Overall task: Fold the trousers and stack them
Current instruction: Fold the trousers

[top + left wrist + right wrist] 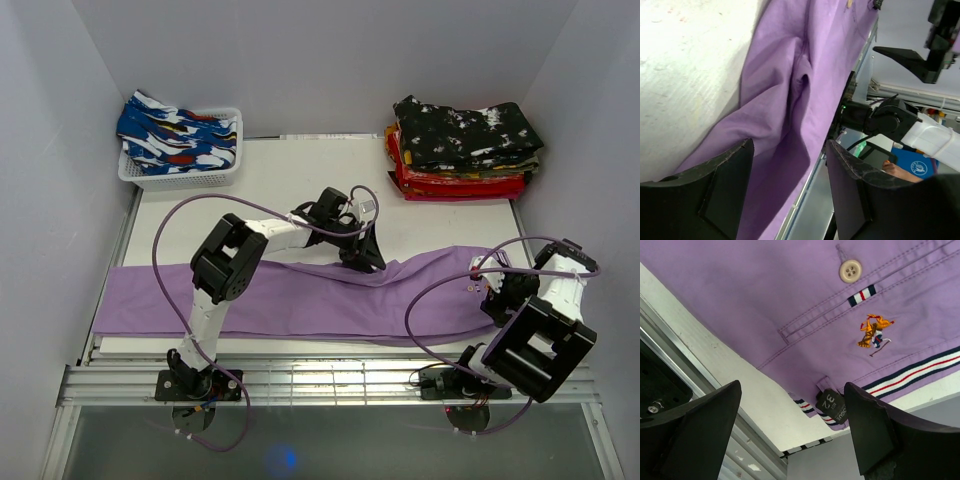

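The lilac trousers are bunched into a crumpled fold (801,80) near the middle, so the robot's left gripper should first pinch that fold and then drag it toward the table's back edge (350,140).
Lilac trousers (300,300) lie stretched across the front of the white table (280,170), waistband at the right. My left gripper (366,258) is open, low over a ridge in the cloth near the middle; in the left wrist view the purple cloth (785,100) fills the space between and ahead of the fingers. My right gripper (497,297) is open above the waistband corner; the right wrist view shows the striped waistband (920,372), a button (850,271), an embroidered logo (874,331) and a size tag (832,406).
A stack of folded trousers (462,150), black floral on top and red below, sits at the back right. A white basket (180,150) with blue patterned clothes stands at the back left. The table's front edge and metal rails (330,375) lie just before the arms.
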You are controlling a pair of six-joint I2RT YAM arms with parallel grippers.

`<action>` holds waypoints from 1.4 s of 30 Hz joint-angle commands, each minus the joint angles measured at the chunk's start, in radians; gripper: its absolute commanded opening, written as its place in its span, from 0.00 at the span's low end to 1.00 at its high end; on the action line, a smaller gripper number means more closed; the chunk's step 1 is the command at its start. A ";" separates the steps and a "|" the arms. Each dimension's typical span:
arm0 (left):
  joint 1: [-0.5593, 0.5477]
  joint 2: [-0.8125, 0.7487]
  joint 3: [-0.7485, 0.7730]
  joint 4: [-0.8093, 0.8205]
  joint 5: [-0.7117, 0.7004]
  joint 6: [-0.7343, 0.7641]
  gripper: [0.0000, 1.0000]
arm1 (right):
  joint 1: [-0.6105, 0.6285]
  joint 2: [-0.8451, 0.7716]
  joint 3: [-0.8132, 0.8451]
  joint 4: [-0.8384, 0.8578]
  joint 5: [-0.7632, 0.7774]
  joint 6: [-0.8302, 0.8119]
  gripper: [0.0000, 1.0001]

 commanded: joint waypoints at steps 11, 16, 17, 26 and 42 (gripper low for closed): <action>-0.054 0.072 0.089 0.262 0.101 -0.203 0.69 | -0.018 -0.006 -0.043 0.055 0.020 -0.085 0.89; -0.056 0.101 0.138 0.251 0.073 -0.190 0.62 | -0.024 -0.003 -0.040 0.055 0.009 -0.105 0.89; -0.054 0.103 0.142 0.247 0.067 -0.185 0.59 | -0.024 -0.006 -0.042 0.053 0.006 -0.111 0.88; -0.031 0.100 0.196 0.124 -0.017 -0.070 0.11 | -0.050 -0.049 -0.072 0.012 0.014 -0.218 0.86; -0.002 0.074 0.185 0.069 -0.036 -0.024 0.00 | -0.073 -0.059 -0.166 0.131 0.024 -0.310 0.54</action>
